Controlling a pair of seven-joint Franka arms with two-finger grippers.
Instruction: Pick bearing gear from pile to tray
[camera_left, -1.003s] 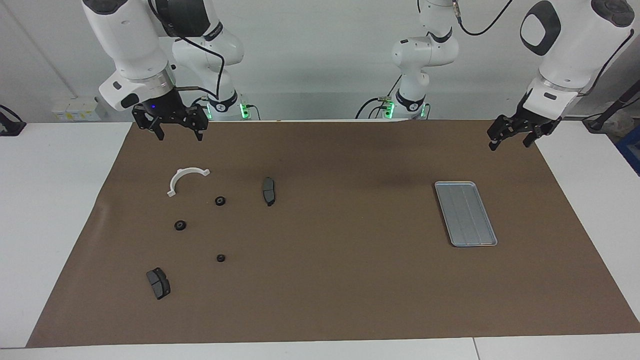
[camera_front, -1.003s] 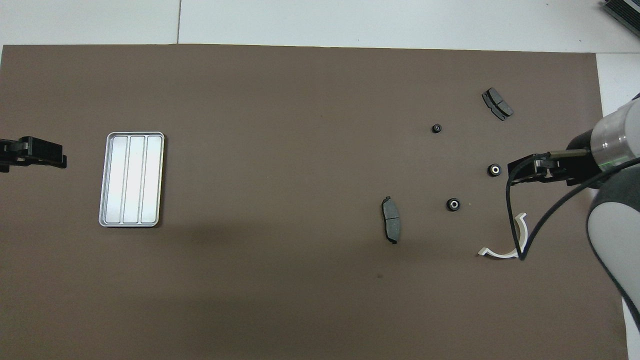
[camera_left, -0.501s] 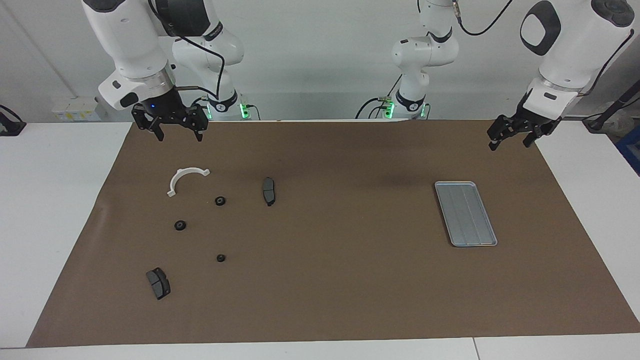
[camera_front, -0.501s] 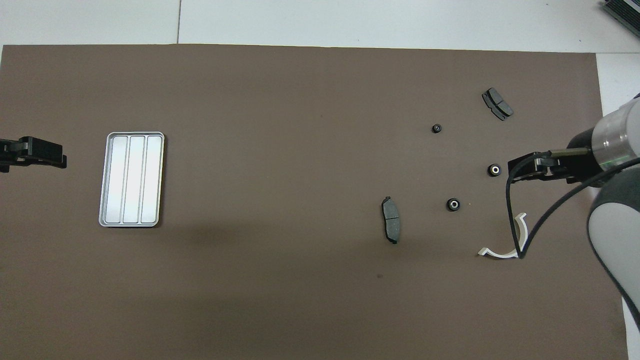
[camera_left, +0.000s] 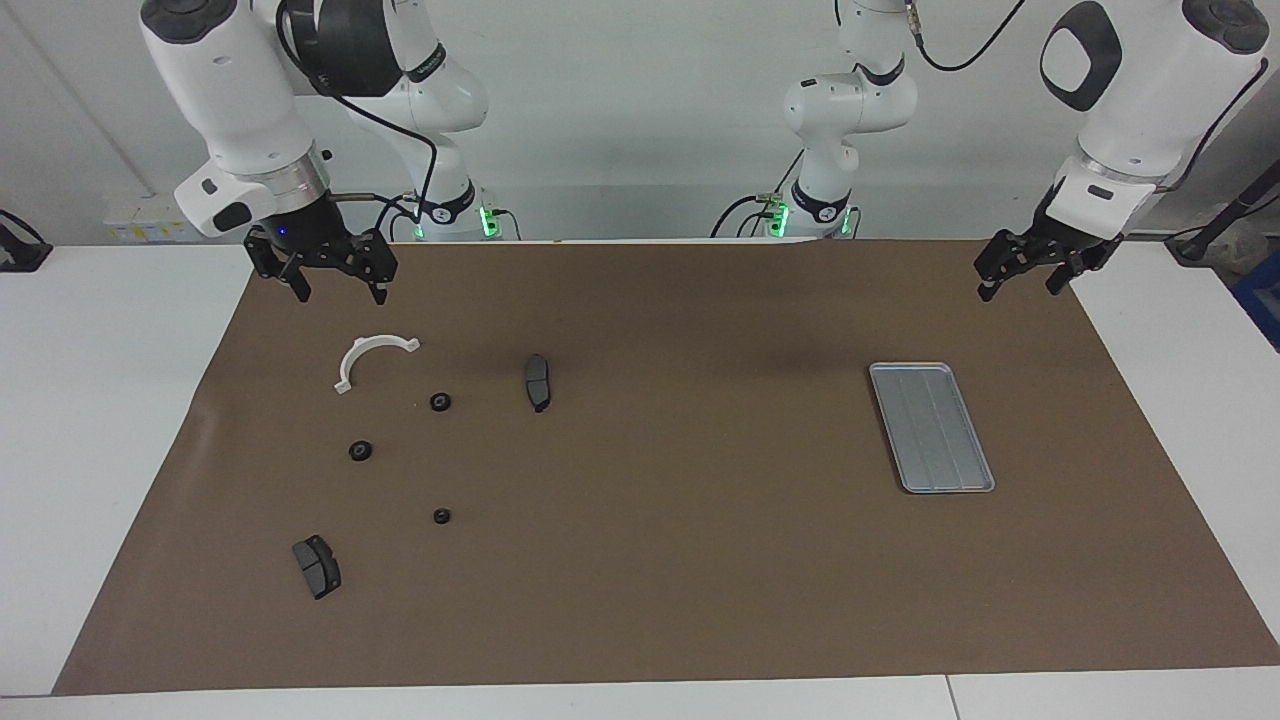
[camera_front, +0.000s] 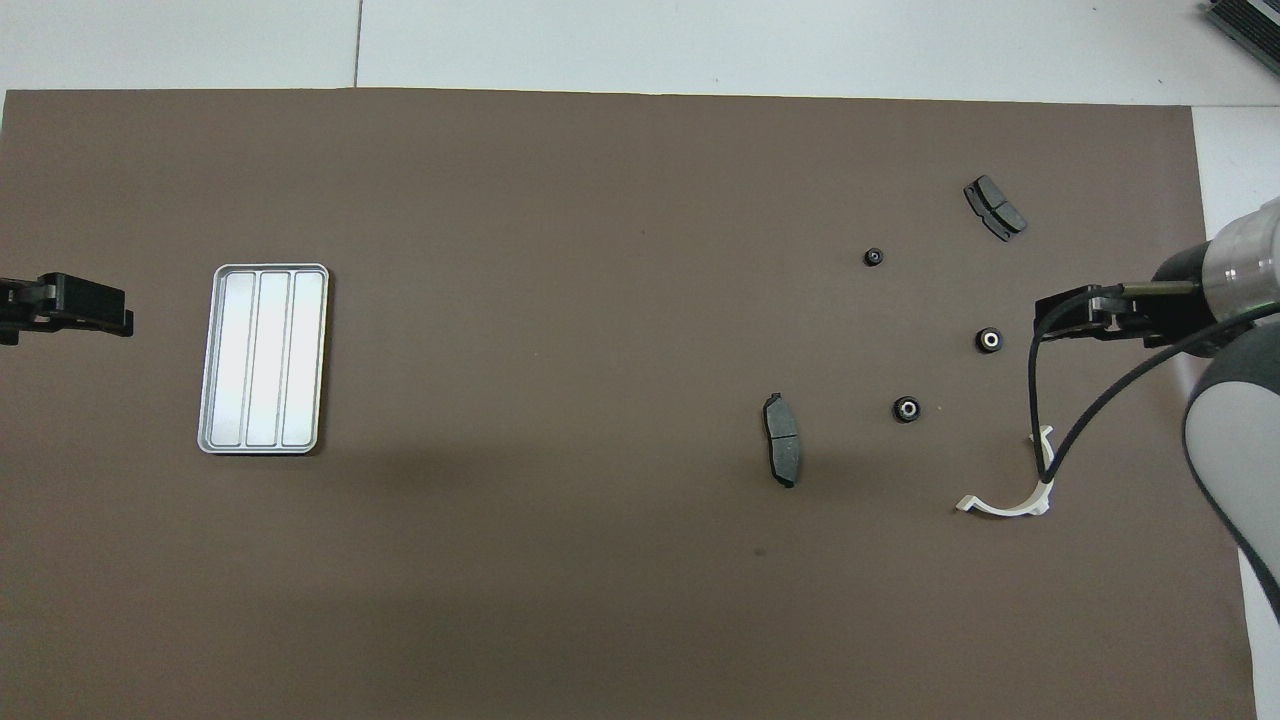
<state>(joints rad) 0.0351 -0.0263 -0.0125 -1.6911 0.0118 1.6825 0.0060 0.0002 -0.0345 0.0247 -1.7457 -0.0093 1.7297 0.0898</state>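
Observation:
The black gear (camera_front: 988, 341) nearest my right gripper is clear of the white bracket, so I should go on lowering my open fingers until they close around that gear (camera_left: 360, 451).
Three tiny black round gears (camera_left: 440, 401) (camera_left: 361, 450) (camera_left: 441, 516) lie in the pile at the right arm's end of the brown mat, with a white curved bracket (camera_left: 375, 343) and two dark grey brake pads (camera_left: 537, 381) (camera_left: 316, 566). They also show in the overhead view, gears (camera_front: 906, 408) (camera_front: 989, 340) (camera_front: 874, 257). The silver tray (camera_left: 905, 366) (camera_front: 270, 267) lies empty at the left arm's end. My right gripper (camera_left: 335, 290) (camera_front: 1045, 325) is open and empty, raised over the mat near the bracket. My left gripper (camera_left: 1020, 285) is open and empty, and that arm waits over the mat's corner near the tray.
The brown mat (camera_left: 660, 560) covers most of the white table (camera_left: 90, 400). A black cable (camera_front: 1035, 420) hangs from the right arm over the bracket in the overhead view. The mat between pile and tray is bare.
My right gripper has shifted a little toward the right arm's end of the table and slightly lower. The left arm and all parts have not moved.

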